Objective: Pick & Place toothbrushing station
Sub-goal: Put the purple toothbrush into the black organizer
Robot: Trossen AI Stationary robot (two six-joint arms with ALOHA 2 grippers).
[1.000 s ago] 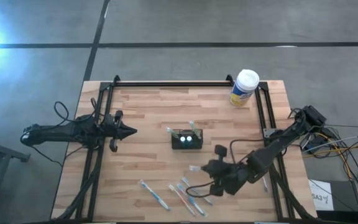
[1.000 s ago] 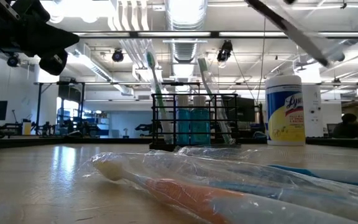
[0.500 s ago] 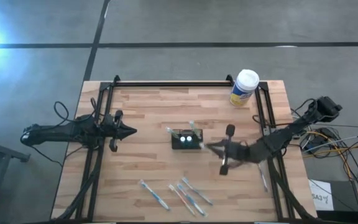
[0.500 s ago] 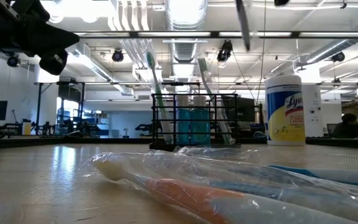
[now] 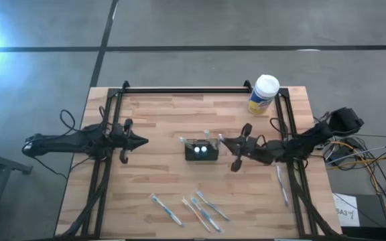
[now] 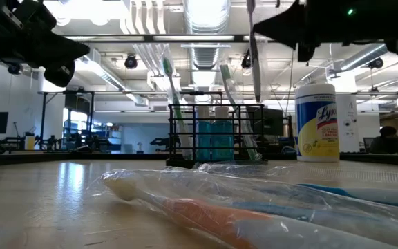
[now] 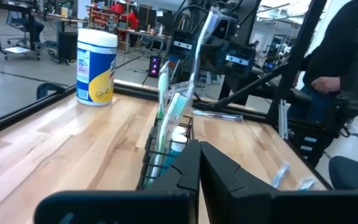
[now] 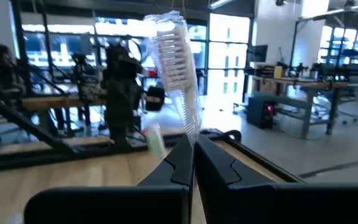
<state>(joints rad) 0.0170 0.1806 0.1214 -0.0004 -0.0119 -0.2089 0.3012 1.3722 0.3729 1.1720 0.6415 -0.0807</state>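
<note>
The toothbrush is upright and its lower end (image 6: 257, 97) is above the caddy's rim (image 6: 246, 109). My right gripper keeps moving over the caddy, then lowers the toothbrush in and lets go.
The toothbrushing station, a black mesh caddy (image 5: 201, 150), stands mid-table with two toothbrushes and blue tubes upright in it (image 6: 216, 131). It also shows in the left wrist view (image 7: 166, 149). My right gripper (image 5: 224, 142) is just right of the caddy and above it (image 6: 258, 29). It is shut on a plastic-wrapped toothbrush (image 8: 174, 50). My left gripper (image 5: 139, 141) waits shut and empty left of the caddy (image 7: 199, 163). My right gripper pinches the wrapped toothbrush by its handle (image 8: 190, 132) between its two fingers. The fingers lie about level, coming from the table's right side, across the brush. The brush stands nearly upright, bristle head up (image 7: 209, 18). Its lower end (image 6: 256, 93) hangs clear, just above the caddy's right side.
Several wrapped toothbrushes (image 5: 193, 207) lie near the table's front edge, close to the low camera (image 6: 206, 200). Another one lies by the right rail (image 5: 281, 184). A white-capped yellow-labelled canister (image 5: 263, 94) stands at the far right corner.
My right gripper has risen from the toothbrushes near the front edge and gone toward the far edge, up to the caddy's right side, carrying the wrapped toothbrush. The brush has swung from slanting to nearly upright over the caddy.
</note>
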